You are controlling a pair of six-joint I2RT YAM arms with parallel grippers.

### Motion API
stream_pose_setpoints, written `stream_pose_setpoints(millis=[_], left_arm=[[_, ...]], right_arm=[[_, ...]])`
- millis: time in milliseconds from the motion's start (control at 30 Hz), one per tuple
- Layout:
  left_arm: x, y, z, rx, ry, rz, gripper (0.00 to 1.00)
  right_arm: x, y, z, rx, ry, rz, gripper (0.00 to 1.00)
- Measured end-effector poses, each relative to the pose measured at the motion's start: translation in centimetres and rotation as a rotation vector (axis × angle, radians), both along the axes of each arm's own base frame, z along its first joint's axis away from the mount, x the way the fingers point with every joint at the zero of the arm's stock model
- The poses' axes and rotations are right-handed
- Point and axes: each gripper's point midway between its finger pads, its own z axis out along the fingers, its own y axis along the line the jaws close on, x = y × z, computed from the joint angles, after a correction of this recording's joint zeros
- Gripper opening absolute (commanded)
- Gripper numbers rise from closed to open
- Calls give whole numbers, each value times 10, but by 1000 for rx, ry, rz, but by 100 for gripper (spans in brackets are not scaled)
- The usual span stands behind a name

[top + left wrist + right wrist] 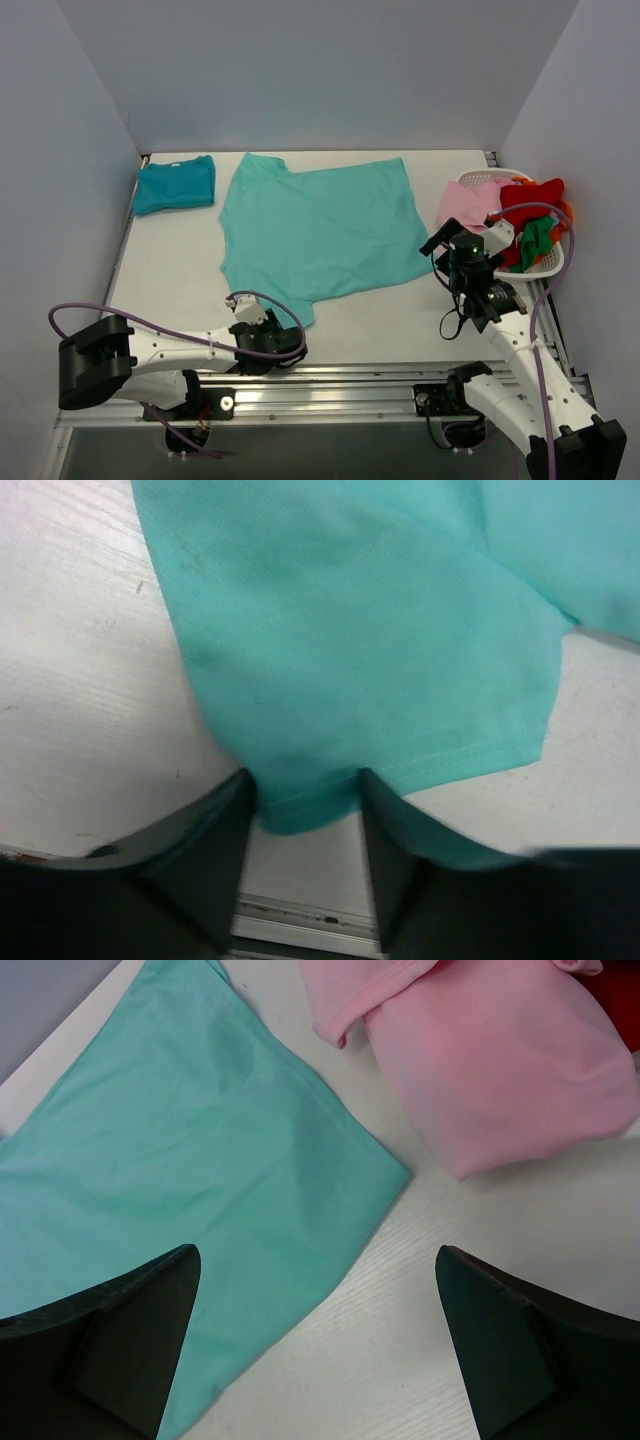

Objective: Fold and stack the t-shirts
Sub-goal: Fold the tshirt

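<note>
The turquoise t-shirt has a free corner by the basket, far away from the robot's left gripper at the t-shirt's near sleeve [299, 312], so the robot's right gripper should grasp that corner [427, 268] before folding.
A light turquoise t-shirt [320, 230] lies spread flat in the middle of the table. A darker teal-blue t-shirt [175, 185] lies folded at the back left. My left gripper [262, 325] is low at the near edge, at the turquoise shirt's near sleeve. In the left wrist view the gripper [305, 785] is open, with the sleeve's hem tip [300, 810] between its fingers [215, 850]. My right gripper [442, 243] hovers above the shirt's right corner [385, 1175]. It is open wide and empty [315, 1255].
A white basket [548, 268] at the right holds red, green and pink garments. The pink one [500, 1070] hangs over its left rim close to my right gripper. A metal rail [330, 375] runs along the near table edge. Walls close the back and sides.
</note>
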Motion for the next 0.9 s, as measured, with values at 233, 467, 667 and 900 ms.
stream_pose_setpoints(millis=[233,467,667,900], left_arm=[[14,0,-8,-20,-79,45,2],[55,7,-3,-28,-111,131,2],[96,71,1,7,-83,225,2],[130,88,10,32,-80,206,2]], right_arm=[[4,0,-2,-3,-3,-6,100],[16,15,-50,3,133,44,100],[11,34,-82,45,221,105,99],[-13,57,-89,84,219,140,93]])
